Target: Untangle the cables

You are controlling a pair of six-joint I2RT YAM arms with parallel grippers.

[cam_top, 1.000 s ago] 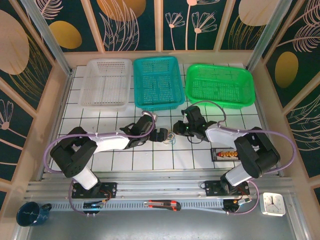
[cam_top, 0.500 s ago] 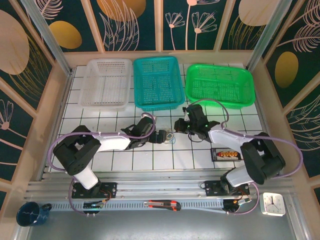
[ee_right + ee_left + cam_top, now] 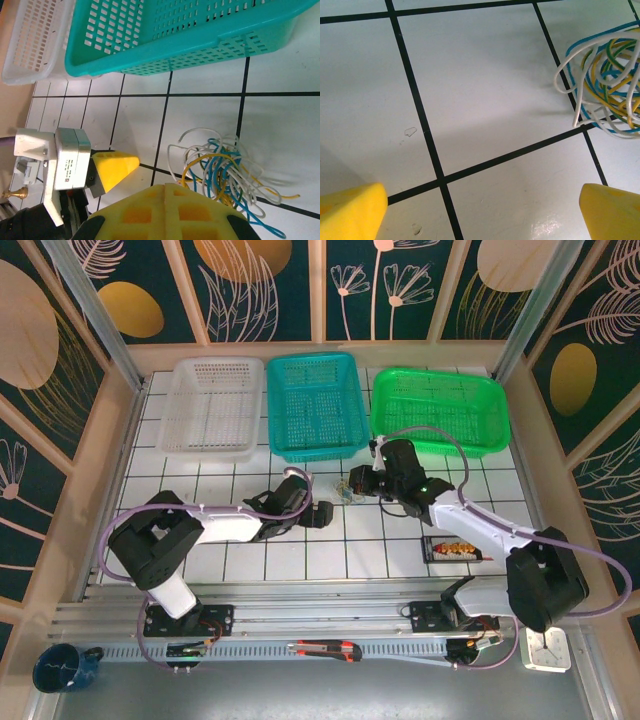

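The yellow wire (image 3: 200,159) at my right gripper's tip loops through the tangle (image 3: 347,492), so my left gripper should move in and restrain the tangle while my right gripper pulls.
The cables (image 3: 349,490) are a small tangle of thin blue, white and yellow wires on the white tiled table, just in front of the teal basket. My right gripper (image 3: 361,483) is at the tangle's right edge. In the right wrist view its yellow fingers (image 3: 165,186) are pressed shut, and strands of the cables (image 3: 225,170) run in at their tip. My left gripper (image 3: 323,512) sits a short way to the near left of the tangle. It stands open (image 3: 482,200) over bare tile, with the cables (image 3: 610,85) ahead to the right.
Three baskets line the back: white (image 3: 212,405), teal (image 3: 315,445) and green (image 3: 440,445). A small black tray (image 3: 455,548) with orange pieces lies at the near right. On the front rail are a cutter (image 3: 325,649), a clock (image 3: 547,647) and a mug (image 3: 60,668).
My right gripper closed on the tangle and drew it back and to the right, toward the teal basket. The left gripper stayed open and shifted only slightly.
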